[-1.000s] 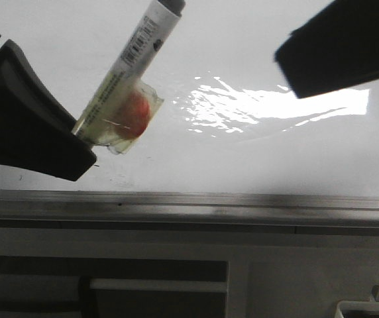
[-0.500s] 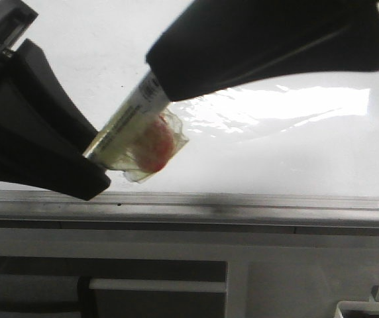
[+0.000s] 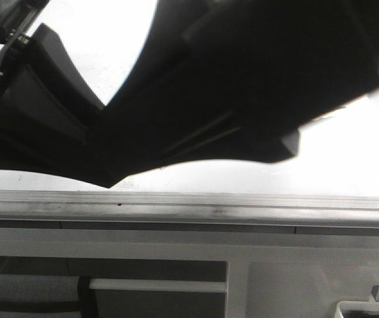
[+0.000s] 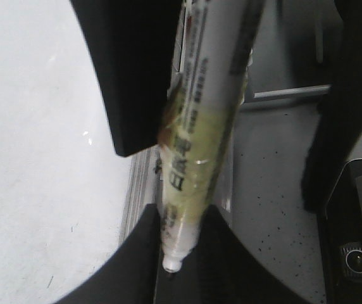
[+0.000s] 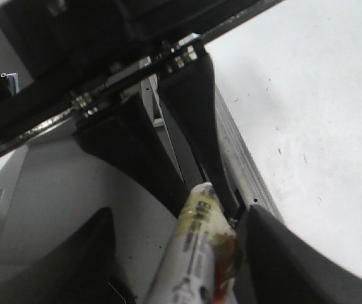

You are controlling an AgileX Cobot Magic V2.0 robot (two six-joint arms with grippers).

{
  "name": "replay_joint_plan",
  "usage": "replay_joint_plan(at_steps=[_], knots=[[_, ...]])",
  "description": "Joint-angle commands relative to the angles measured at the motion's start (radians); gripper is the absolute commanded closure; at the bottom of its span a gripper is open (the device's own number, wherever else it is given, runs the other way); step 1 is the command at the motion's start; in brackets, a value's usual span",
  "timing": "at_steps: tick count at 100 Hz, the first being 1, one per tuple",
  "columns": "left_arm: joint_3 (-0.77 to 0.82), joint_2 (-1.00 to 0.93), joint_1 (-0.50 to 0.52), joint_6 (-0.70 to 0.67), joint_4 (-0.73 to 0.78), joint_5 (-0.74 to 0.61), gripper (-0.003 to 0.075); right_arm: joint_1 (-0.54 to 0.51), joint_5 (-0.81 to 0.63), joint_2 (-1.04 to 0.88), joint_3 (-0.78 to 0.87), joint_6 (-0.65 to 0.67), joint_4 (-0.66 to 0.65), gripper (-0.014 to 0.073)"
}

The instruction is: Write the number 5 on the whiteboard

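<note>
The robot's left gripper clamps the marker pen's end, so its right gripper should close on the taped part before the left gripper opens and backs clear.
A white marker pen wrapped in yellowish tape is clamped at its writing-tip end by my left gripper, which is shut on it. My right gripper stands open astride the same marker pen, one finger close against the taped part with the red patch, the other apart. In the front view the right gripper and left gripper hide the marker. The glossy whiteboard shows behind them. No number 5 shows on the whiteboard.
The board's grey aluminium edge strip runs across the front view, with grey-white furniture beyond it. A grey speckled surface lies beside the strip. A white tray corner shows at the lower right.
My right gripper has swung in from the upper right and now covers the marker in the front view. The left gripper has held on to the marker and shifted slightly.
</note>
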Motion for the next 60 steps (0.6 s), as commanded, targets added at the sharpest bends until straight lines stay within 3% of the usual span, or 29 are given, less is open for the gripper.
replay_joint_plan(at_steps=[1, 13, 41, 52, 60], knots=[[-0.024, -0.021, -0.008, 0.000, -0.055, -0.035, 0.0740, 0.002, -0.055, -0.014, -0.035, -0.011, 0.034, 0.0194], [-0.024, -0.021, -0.008, 0.000, -0.058, -0.035, 0.0741, 0.002, -0.045, -0.014, -0.035, -0.011, 0.058, 0.0277], [-0.024, -0.021, -0.008, -0.002, -0.058, -0.035, 0.0740, 0.002, -0.008, -0.014, -0.035, -0.011, 0.079, 0.0663], [-0.024, -0.021, -0.008, -0.012, -0.082, -0.039, 0.0736, 0.002, -0.001, -0.014, -0.035, -0.011, 0.079, 0.0663], [-0.024, -0.021, -0.007, -0.012, -0.120, -0.062, 0.0679, 0.002, -0.003, -0.014, -0.035, -0.011, 0.079, 0.0663]])
